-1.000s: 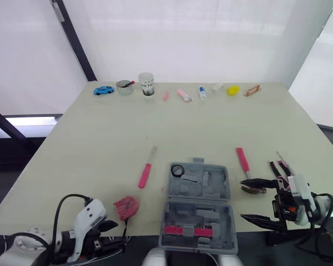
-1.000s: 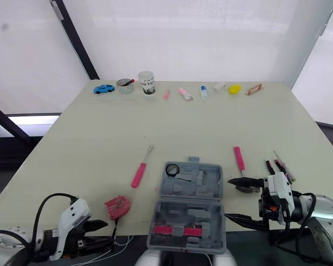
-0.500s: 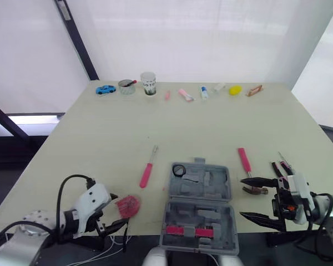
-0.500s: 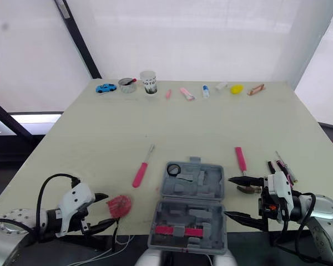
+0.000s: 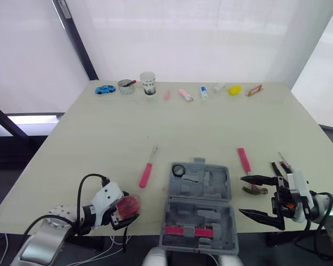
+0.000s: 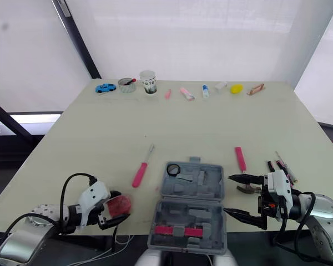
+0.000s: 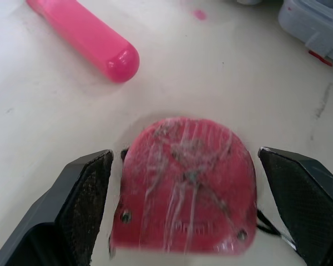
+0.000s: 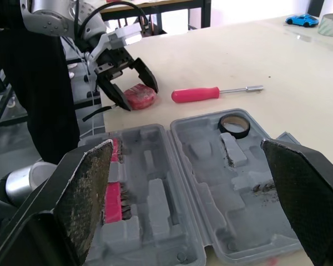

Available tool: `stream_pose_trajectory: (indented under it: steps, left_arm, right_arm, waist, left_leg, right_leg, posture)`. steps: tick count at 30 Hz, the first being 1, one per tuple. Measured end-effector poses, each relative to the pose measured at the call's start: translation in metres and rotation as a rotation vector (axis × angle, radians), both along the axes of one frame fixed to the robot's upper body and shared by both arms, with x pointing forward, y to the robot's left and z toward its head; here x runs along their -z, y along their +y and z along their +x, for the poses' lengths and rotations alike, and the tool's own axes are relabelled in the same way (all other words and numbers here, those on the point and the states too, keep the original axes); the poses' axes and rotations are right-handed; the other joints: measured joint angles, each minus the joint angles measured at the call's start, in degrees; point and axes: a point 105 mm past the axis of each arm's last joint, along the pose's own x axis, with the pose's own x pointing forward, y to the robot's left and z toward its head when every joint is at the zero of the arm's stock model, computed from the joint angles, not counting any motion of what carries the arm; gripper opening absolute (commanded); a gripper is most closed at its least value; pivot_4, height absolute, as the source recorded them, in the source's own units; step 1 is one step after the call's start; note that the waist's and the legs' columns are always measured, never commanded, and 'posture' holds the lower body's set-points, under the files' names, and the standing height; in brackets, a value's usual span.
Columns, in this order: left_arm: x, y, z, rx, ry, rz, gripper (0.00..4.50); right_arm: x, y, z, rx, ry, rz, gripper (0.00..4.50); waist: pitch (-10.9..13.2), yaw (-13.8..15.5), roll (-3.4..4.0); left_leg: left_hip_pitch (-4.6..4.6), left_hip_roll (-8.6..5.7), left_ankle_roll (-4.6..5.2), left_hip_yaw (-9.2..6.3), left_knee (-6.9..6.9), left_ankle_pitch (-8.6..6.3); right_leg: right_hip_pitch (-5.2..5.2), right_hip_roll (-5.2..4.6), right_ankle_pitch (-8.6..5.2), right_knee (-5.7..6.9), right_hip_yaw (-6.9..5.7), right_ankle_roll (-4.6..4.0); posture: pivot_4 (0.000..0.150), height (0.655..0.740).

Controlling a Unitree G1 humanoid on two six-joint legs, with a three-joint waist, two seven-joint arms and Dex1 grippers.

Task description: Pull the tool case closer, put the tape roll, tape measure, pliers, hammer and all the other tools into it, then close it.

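A black strap (image 5: 125,240) hangs over the front edge next to the red tape measure (image 5: 128,206). The strap will come along, dangling, when I lift the tape measure.
The grey tool case (image 5: 197,205) lies open near the table's front edge, with a black tape roll (image 5: 178,170) in its far half and a pink tool (image 5: 186,230) in its near half. Left of it lies the red tape measure (image 7: 186,208). My left gripper (image 5: 124,210) is open, one finger (image 7: 86,205) on each side of the tape measure with a small gap. A pink screwdriver (image 5: 146,170) lies beyond it. Right of the case are the pink-handled hammer (image 5: 244,162) and the pliers (image 5: 277,169). My right gripper (image 5: 256,197) hangs open beside the case and the hammer head.
Along the far edge stand a blue toy car (image 5: 104,89), a tape ring (image 5: 125,87), a cup (image 5: 148,83), small pink and white items and a yellow object (image 5: 233,90). The tape measure's black strap hangs off the front edge below my left gripper.
My left gripper has moved across and slightly down, and its fingers now straddle the tape measure. The right gripper has hardly moved.
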Motion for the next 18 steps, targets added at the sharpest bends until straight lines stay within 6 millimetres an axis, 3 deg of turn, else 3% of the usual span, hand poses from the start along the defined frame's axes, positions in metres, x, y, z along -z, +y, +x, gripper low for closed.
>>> stream_pose_trajectory:
  steps: [14,18]
  left_arm:
    - [0.0037,0.0037,-0.0003,0.025,-0.016,-0.001,4.47]
    - [0.0037,0.0056,0.002,0.029,-0.033,0.013,3.32]
  right_arm:
    - [-0.0008,0.0008,-0.0005,0.008,-0.005,0.0,4.5]
    - [-0.0008,0.0008,-0.0004,0.008,-0.005,0.0,4.5]
  waist:
    - [0.0,0.0,0.02]
    - [0.0,0.0,0.02]
  left_leg:
    - [0.04,0.1,0.0,0.0,0.0,0.0]
    - [0.05,0.1,0.0,0.01,0.0,0.0]
  right_leg:
    - [0.01,-0.01,0.0,0.03,0.0,0.0]
    - [0.01,-0.01,0.0,0.03,0.0,0.0]
  posture:
    - [0.15,0.74]
    - [0.15,0.74]
